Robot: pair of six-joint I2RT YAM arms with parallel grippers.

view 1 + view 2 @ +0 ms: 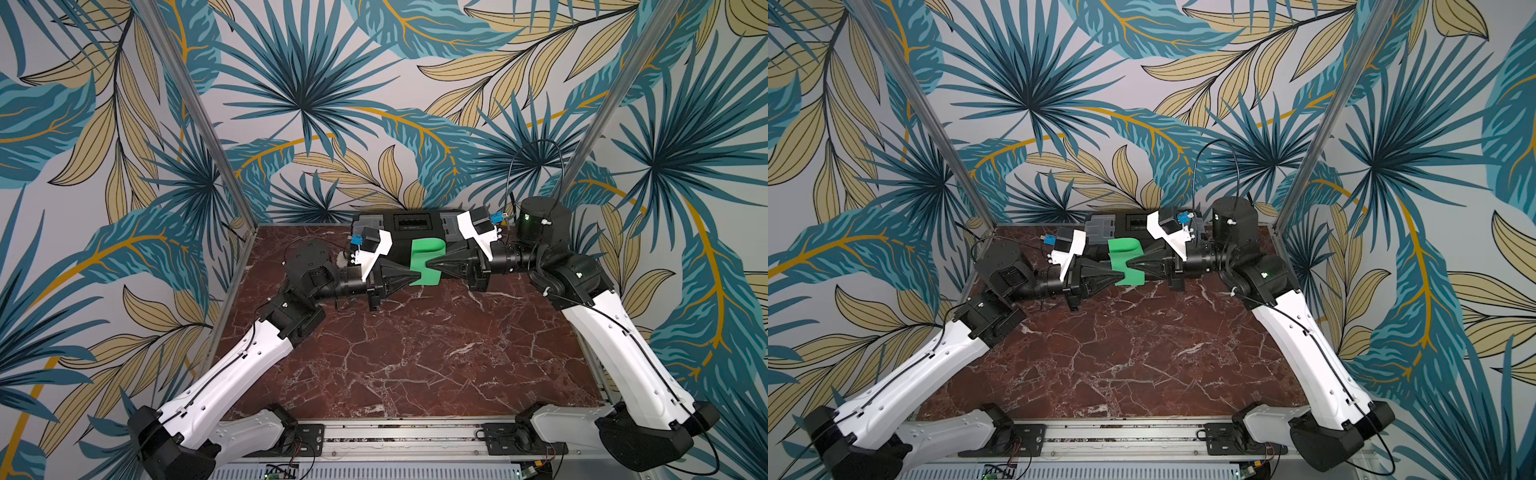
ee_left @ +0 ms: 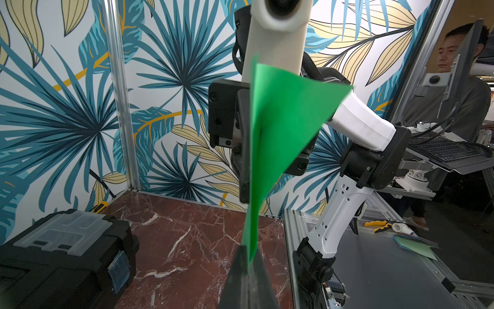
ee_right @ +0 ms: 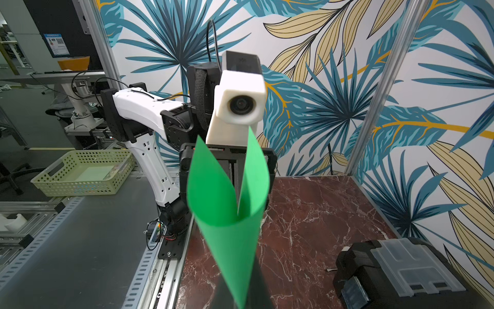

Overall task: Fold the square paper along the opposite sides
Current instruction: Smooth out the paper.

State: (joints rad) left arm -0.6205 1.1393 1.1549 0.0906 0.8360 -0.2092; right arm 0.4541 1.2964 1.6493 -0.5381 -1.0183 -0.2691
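My right gripper should open and press on the fold's upper end point(image 1: 441, 244), because the square paper's upper part point(image 1: 425, 243) bulges in a loose curve above the spot my right gripper is pinching.
The square paper point(image 1: 426, 262) point(image 1: 1124, 266) is a bright green sheet held in the air between both grippers, above the back of the table and in front of the black toolbox point(image 1: 411, 224). It is bent over into a loose curve, without a flat crease. My left gripper point(image 1: 417, 277) point(image 2: 247, 250) is shut on one edge of the paper point(image 2: 278, 120). From the opposite side, my right gripper point(image 1: 428, 262) point(image 3: 240, 270) is closed on the curved part of the paper point(image 3: 230, 200), whose two free edges stand up apart in the right wrist view.
The black toolbox point(image 1: 1100, 226) point(image 2: 66, 254) point(image 3: 401, 270) with a clear lid sits at the back wall. The red marble table point(image 1: 415, 353) stretches toward the front rail. Outside the cell are a perforated basket point(image 3: 83, 171) and a person point(image 2: 454, 80).
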